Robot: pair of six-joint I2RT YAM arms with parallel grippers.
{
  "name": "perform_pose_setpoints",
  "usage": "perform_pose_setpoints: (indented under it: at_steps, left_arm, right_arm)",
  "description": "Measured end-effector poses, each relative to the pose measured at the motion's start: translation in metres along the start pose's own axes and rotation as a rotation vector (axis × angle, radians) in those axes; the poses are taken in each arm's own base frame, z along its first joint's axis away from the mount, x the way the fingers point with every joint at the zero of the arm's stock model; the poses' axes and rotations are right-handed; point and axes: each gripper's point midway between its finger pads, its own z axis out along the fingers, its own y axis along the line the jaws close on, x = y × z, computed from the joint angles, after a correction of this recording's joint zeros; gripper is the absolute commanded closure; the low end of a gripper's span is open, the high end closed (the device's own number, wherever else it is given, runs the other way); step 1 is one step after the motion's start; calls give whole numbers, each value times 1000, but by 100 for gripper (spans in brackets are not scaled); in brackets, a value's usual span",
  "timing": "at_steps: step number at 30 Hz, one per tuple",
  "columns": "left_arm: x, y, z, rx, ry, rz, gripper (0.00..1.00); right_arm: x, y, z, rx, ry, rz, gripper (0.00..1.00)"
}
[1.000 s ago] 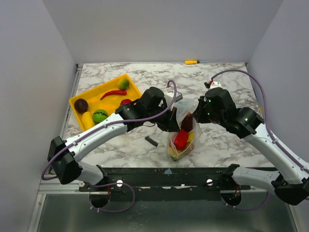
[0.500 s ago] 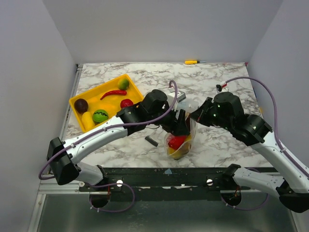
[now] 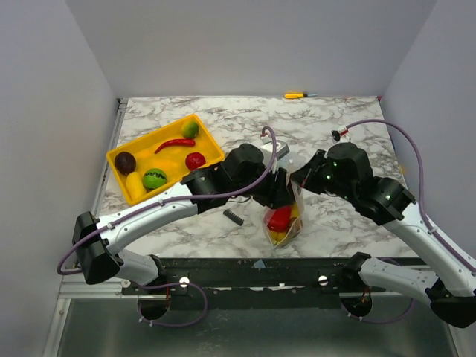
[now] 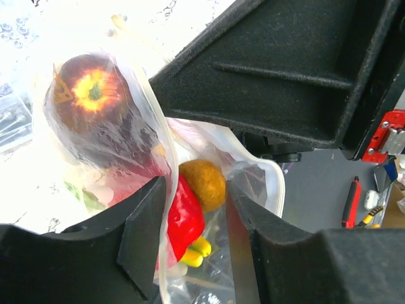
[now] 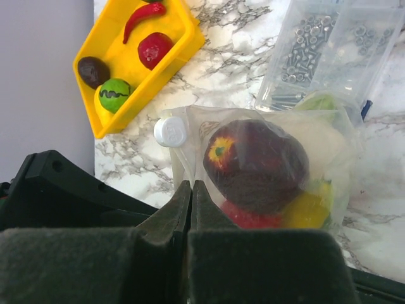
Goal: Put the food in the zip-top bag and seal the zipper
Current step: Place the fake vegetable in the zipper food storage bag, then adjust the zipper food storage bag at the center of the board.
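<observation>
The bag's opening is sagging open and the red pepper (image 4: 186, 215) is near the bag's rim, so next my left gripper closes on that rim (image 4: 171, 170) and pulls it back before sealing.
The zip-top bag (image 3: 282, 221) hangs between both arms, holding food: a dark red apple (image 5: 254, 162), a red pepper (image 4: 184, 216), a brown ball (image 4: 202, 183) and yellow pieces (image 4: 197, 249). My right gripper (image 5: 191, 185) is shut on the bag's rim strip, the zipper (image 5: 182, 166), just below its white slider (image 5: 170, 131). My left gripper (image 4: 195, 190) is open, its fingers (image 4: 144, 231) standing either side of the bag's mouth, with the rim against the left finger. In the top view the left gripper (image 3: 280, 196) and right gripper (image 3: 299, 178) meet at the bag's top.
A yellow tray (image 3: 141, 195) at the left holds a red chili (image 3: 175, 143), a lime (image 3: 190, 129), a red ball (image 3: 195, 160), a striped green ball (image 3: 155, 178) and a dark purple piece (image 3: 124, 161). A clear box of screws (image 5: 329, 47) lies behind the bag. A small dark spring (image 3: 233, 216) lies beside it.
My left gripper has come open and slid right, around the bag's top. The right arm rose a little while staying shut on the rim. The bag has shifted a little to the right.
</observation>
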Motion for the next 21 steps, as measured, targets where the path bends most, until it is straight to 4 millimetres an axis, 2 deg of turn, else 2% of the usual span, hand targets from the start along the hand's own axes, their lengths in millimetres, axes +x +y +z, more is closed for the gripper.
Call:
perform_pose_setpoints:
  at_steps: [6, 8, 15, 21]
  left_arm:
    - [4, 0, -7, 7, -12, 2, 80]
    - [5, 1, -8, 7, -13, -4, 98]
    - [6, -2, -10, 15, -8, -26, 100]
    - [-7, -27, -31, 143, -126, -117, 100]
  right_arm:
    - [2, 7, -1, -60, 18, -127, 99]
    - [2, 9, -1, -78, 19, -157, 99]
    - [-4, 14, 1, -60, 36, -259, 99]
    - [-26, 37, -15, -96, 10, -316, 99]
